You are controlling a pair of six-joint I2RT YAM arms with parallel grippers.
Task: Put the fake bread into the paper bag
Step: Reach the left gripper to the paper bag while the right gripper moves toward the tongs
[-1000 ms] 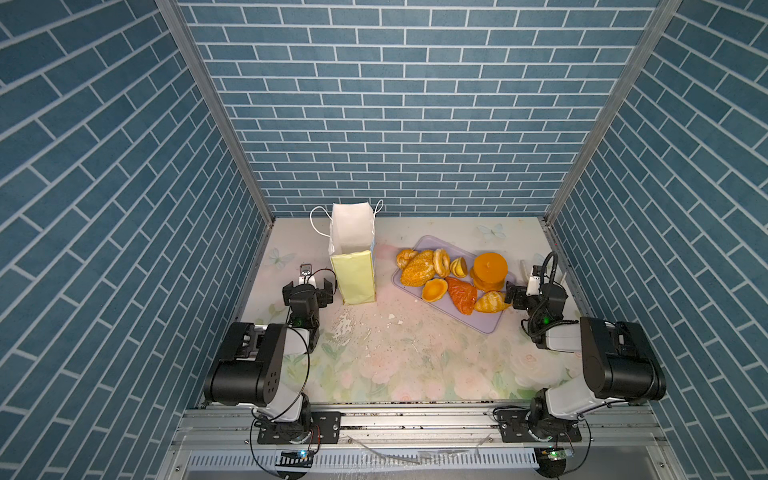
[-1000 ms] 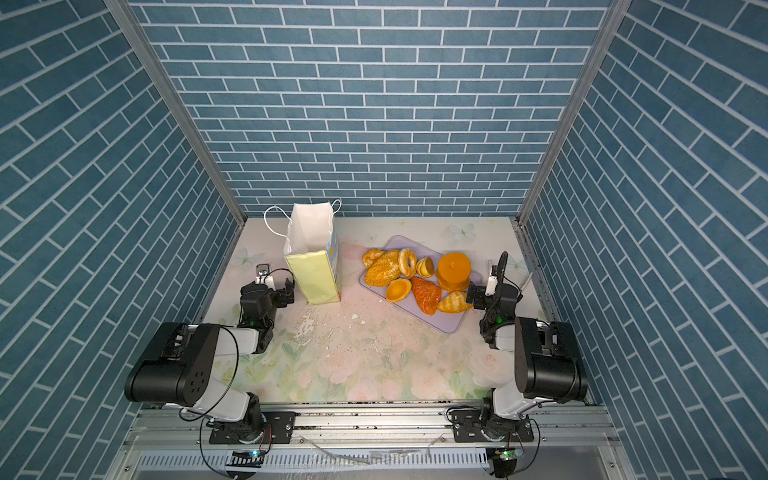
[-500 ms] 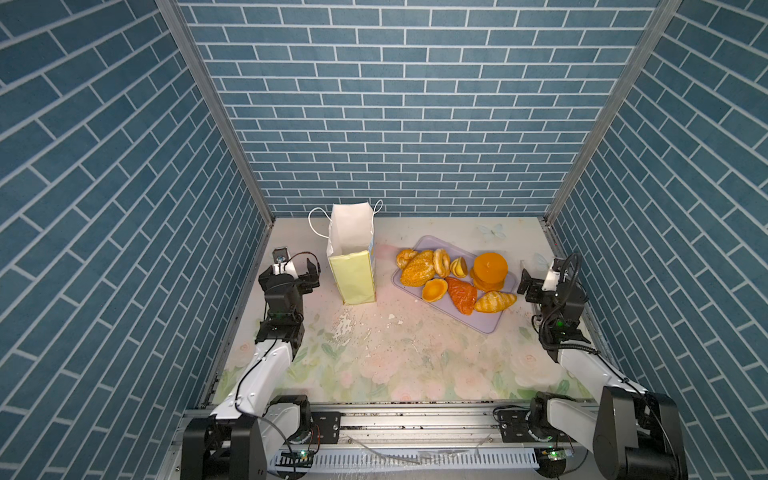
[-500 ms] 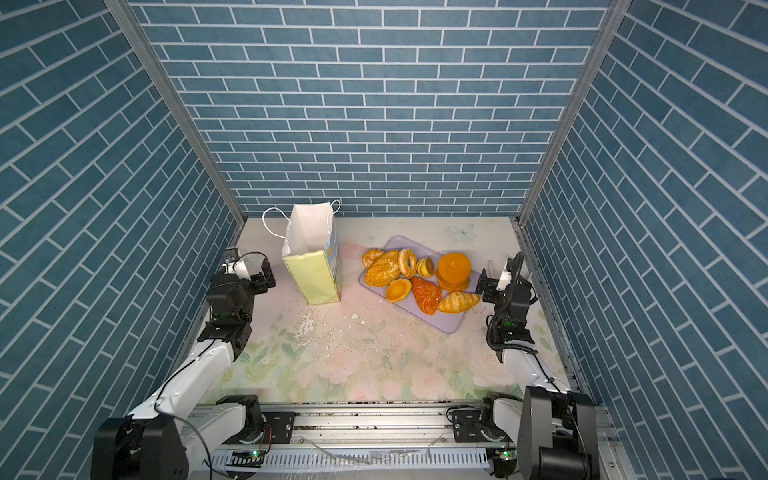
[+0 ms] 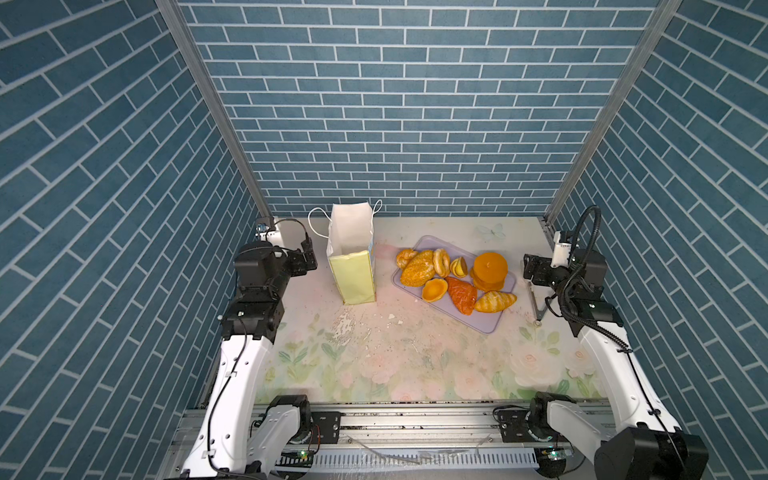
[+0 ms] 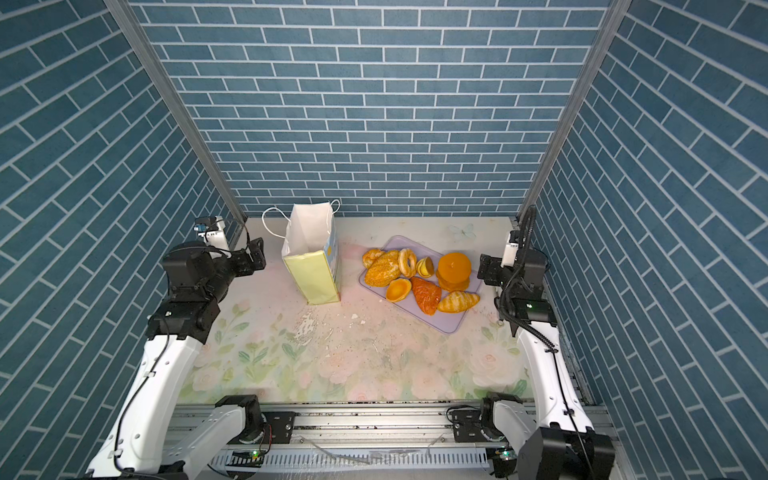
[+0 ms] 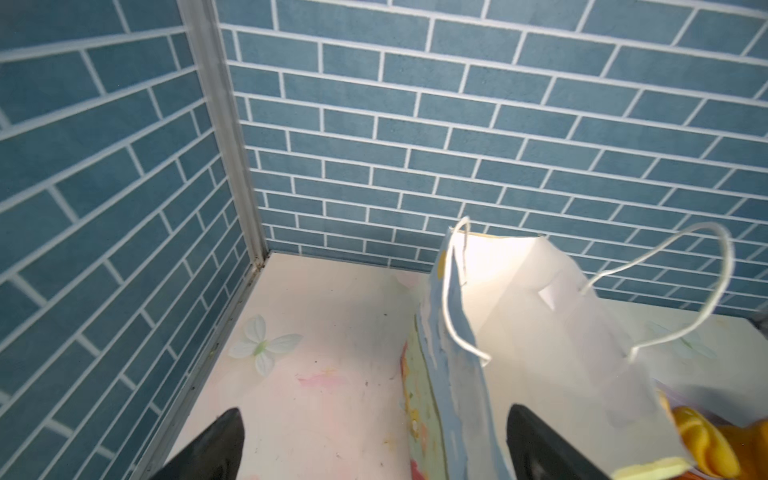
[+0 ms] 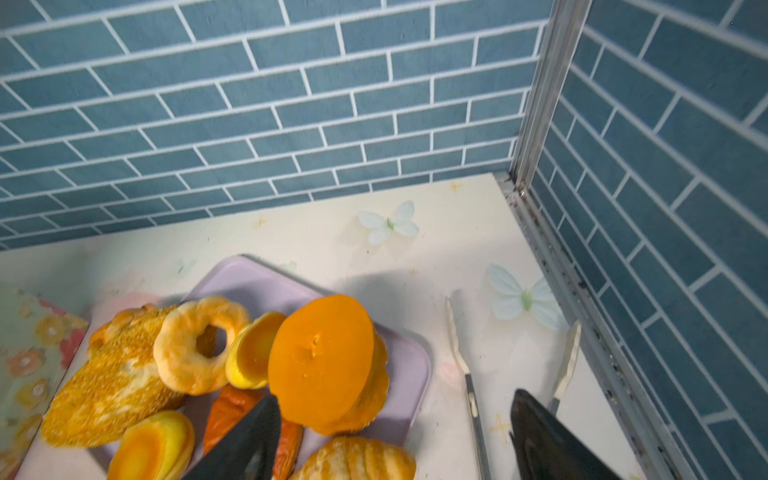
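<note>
Next, my left gripper pulls the paper bag (image 5: 353,270) toward my base by the bag's handle side (image 5: 328,245) before my right gripper takes the tongs, because the bag stands close to the back wall.
The paper bag (image 5: 351,266) (image 6: 316,268) (image 7: 519,311) stands upright and open-topped at the back left, pale yellow-green with white cord handles. The fake bread lies piled on a lavender tray: a seeded loaf (image 5: 417,268) (image 8: 112,395), a bagel (image 5: 441,262) (image 8: 199,345), a pancake stack (image 5: 490,270) (image 6: 455,270) (image 8: 324,361) and a croissant (image 5: 494,301). My left gripper (image 5: 309,259) (image 6: 257,255) (image 7: 376,413) hovers open just left of the bag, apart from it. Just right of the pancake stack, my right gripper (image 5: 532,270) (image 6: 486,270) (image 8: 395,399) is open and empty.
The lavender tray (image 5: 484,320) (image 6: 449,324) (image 8: 257,278) sits angled right of the bag. Metal tongs (image 5: 534,299) (image 8: 469,374) lie between the tray and the right wall. Crumbs and a scuffed patch (image 5: 345,328) mark the floral table in front of the bag. Brick walls close three sides.
Both arms have lifted: the left gripper beside the bag, the right beside the tray. Bag and bread have not moved.
</note>
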